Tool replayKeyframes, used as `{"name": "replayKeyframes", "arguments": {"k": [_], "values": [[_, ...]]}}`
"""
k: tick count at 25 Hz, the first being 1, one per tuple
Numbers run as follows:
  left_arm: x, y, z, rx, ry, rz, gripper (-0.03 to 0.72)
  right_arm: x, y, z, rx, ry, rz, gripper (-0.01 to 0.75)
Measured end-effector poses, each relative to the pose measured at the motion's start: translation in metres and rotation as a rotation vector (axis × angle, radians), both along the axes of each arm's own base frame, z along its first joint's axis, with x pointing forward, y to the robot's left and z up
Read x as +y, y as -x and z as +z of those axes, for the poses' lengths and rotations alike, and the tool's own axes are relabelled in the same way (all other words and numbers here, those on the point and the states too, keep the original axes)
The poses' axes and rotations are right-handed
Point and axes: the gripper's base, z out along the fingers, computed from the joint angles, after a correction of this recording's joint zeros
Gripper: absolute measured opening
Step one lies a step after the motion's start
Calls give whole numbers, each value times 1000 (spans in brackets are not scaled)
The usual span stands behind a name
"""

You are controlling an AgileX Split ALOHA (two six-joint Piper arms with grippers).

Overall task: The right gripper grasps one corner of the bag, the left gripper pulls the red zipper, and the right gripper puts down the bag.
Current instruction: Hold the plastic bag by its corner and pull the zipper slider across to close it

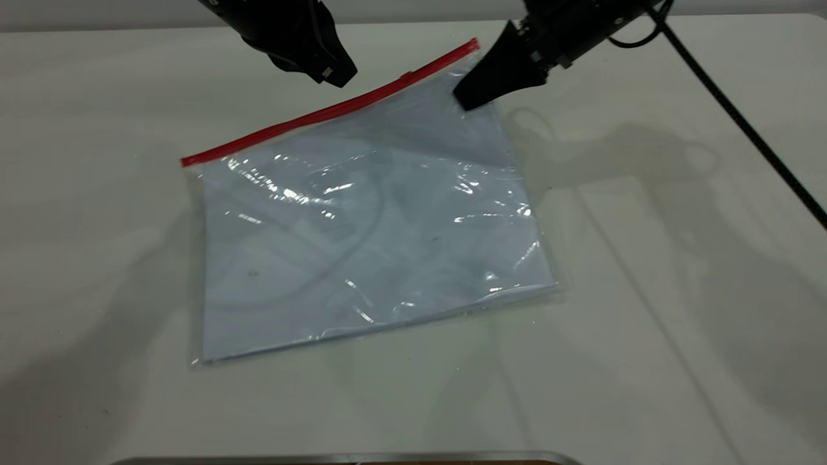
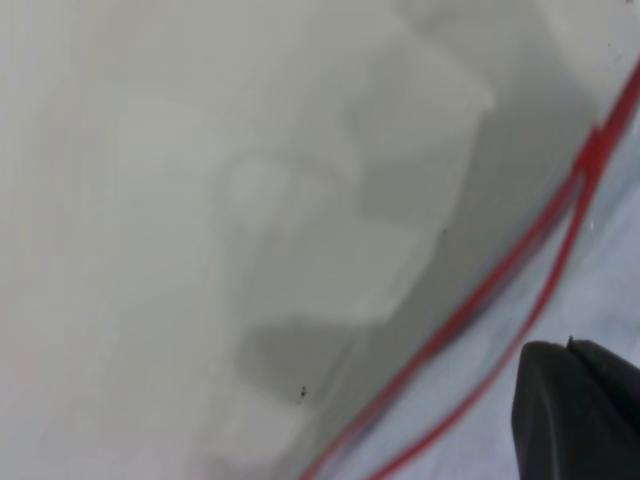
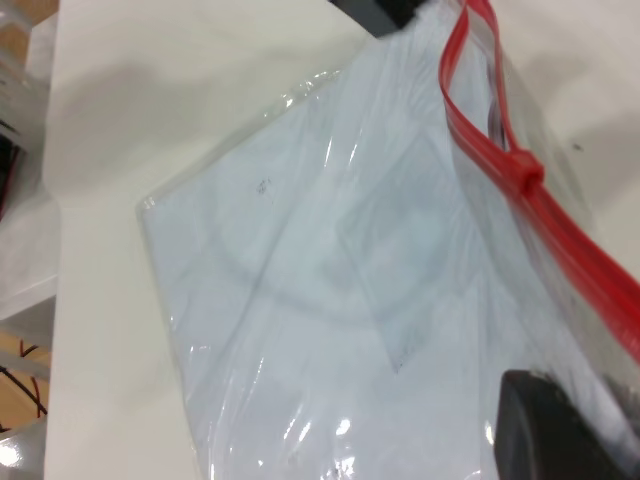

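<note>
The slider tab is beyond the robot's empty left gripper, so next the right gripper moves the bag's corner nearer to let the left gripper take the tab.
The bag, clear with white paper inside, lies on the white table. Its far right corner is raised. The right gripper is shut on that corner, just below the red zipper. In the right wrist view the plastic drapes over its finger. The slider tab sits near the held corner and also shows in the right wrist view. On the far side of the tab from that corner the two red strands run apart. The left gripper hovers shut and empty above the zipper's middle.
A black cable trails from the right arm across the table's right side. A metal edge runs along the near border. The table's edge shows in the right wrist view, with clutter beyond it.
</note>
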Motion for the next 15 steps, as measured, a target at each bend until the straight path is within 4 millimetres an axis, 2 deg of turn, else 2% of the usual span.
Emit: {"name": "replayKeyframes", "arguments": {"k": [3,9,13,15], "values": [[7,-1,0,19,6,5,8,-8,-3,0,2,-2,-18,37],[11,-3,0,11,1,6,18,-8,-1,1,8,-8,-7,37],[1,1,0,14,2,-27,97,5,4,2,21,-20,40,37],[-3,4,0,19,3,-42,173,13,9,2,26,-22,70,38]]}}
